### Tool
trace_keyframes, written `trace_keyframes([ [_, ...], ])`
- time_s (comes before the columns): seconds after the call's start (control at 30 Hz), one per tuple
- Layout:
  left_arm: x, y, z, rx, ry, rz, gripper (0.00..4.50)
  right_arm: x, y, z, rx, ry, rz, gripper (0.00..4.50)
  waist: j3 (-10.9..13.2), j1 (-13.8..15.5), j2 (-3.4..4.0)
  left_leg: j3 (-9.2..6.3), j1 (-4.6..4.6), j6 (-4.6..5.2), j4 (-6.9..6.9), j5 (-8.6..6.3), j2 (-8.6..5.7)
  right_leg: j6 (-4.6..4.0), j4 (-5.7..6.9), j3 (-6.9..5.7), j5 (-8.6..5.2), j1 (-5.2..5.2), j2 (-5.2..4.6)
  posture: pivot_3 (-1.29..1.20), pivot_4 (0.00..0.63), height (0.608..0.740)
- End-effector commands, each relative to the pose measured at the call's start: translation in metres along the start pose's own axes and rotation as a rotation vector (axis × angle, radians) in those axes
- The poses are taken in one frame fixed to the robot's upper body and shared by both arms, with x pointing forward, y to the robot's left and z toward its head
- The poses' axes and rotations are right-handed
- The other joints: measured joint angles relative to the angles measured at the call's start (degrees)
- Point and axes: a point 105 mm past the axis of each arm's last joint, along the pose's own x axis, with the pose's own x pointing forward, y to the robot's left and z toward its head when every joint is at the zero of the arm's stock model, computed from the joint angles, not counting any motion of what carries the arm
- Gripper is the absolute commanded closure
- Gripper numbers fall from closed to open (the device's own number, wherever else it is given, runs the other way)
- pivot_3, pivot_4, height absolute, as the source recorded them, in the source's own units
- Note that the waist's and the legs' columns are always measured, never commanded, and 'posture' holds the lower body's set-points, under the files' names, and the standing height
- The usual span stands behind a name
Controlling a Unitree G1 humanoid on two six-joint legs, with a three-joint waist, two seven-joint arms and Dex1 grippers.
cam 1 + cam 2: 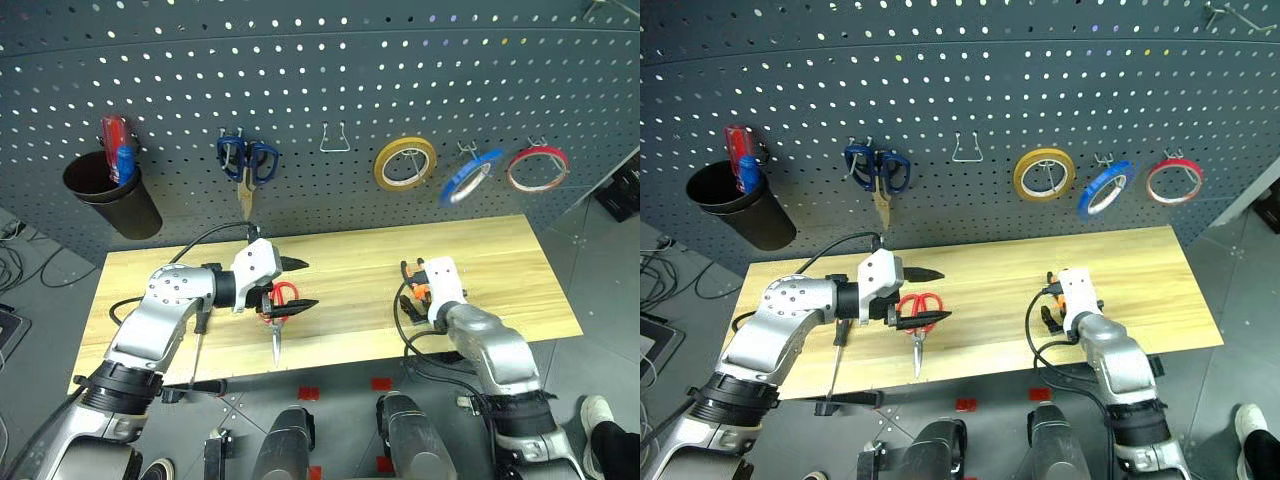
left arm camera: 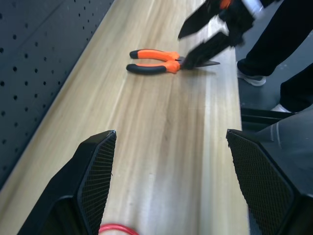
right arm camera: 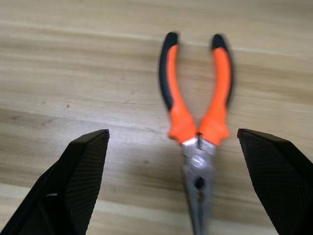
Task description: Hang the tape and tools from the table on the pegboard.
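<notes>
The pliers' handles (image 3: 222,73) are in line with the right gripper's open fingers, so the robot should keep moving it down and forward and close it across both handles (image 3: 198,126) near the pliers' joint.
The orange-and-black pliers (image 3: 195,112) lie flat on the light wood table (image 1: 500,260), right of centre. My right gripper (image 3: 176,186) hovers open just over them, its fingers either side of the metal nose. The red-handled scissors (image 1: 283,300) lie left of centre, under my left gripper (image 1: 303,284), which is open and empty above their handles. The slim screwdriver (image 1: 199,340) lies near the front edge, partly hidden by my left arm. The blue tape (image 1: 470,178) hangs on a hook of the dark pegboard (image 1: 400,70).
On the pegboard hang blue-handled scissors (image 1: 247,160), a yellow tape roll (image 1: 405,163), a red-and-white ring (image 1: 537,168), a bare wire hook (image 1: 335,140) and a black cup (image 1: 110,195) holding red-and-blue tools. A person's legs (image 2: 274,39) stand past the table's right end.
</notes>
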Motion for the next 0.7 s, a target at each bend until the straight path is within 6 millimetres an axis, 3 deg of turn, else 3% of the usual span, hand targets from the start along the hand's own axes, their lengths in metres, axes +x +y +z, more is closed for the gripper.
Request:
trace_keyframes([
  [0.03,0.002,0.001,0.004,0.036,-0.013,-0.006,0.7,0.014,-0.011,0.009,-0.007,-0.014,-0.066,0.01,0.0,-0.05,0.0,0.02,0.0,-0.01,0.0,0.01,0.0,0.0,0.0,0.01,0.0,-0.01,0.0,-0.08,0.246,0.74],
  [0.17,0.001,-0.001,0.004,0.039,-0.012,-0.01,0.7,0.023,-0.022,0.008,0.006,0.0,-0.101,0.01,0.0,-0.07,0.0,0.05,0.0,-0.02,0.0,0.01,0.0,0.0,0.05,0.01,0.0,-0.04,0.01,-0.07,0.243,0.74],
  [0.33,-0.001,-0.004,0.003,0.036,-0.008,-0.011,0.7,0.031,-0.019,-0.007,0.044,0.075,-0.058,0.01,-0.02,-0.07,-0.01,0.07,0.0,-0.02,0.01,0.01,0.01,0.0,0.05,0.03,0.0,-0.03,0.01,-0.07,0.24,0.74],
  [0.57,-0.003,-0.007,-0.002,0.033,0.001,-0.009,0.7,0.044,-0.022,-0.012,0.036,0.136,-0.018,0.01,-0.15,-0.14,-0.1,0.1,0.05,-0.01,0.02,0.01,0.0,0.0,0.07,0.03,0.01,0.0,0.03,-0.07,0.232,0.74],
  [0.7,-0.003,-0.008,-0.003,0.031,0.004,-0.004,0.7,0.048,-0.025,-0.022,0.025,0.189,-0.001,0.93,-0.32,-0.14,-0.25,0.13,0.07,-0.02,0.03,0.01,0.01,-0.01,0.07,0.03,0.01,0.02,0.03,-0.07,0.227,0.74],
])
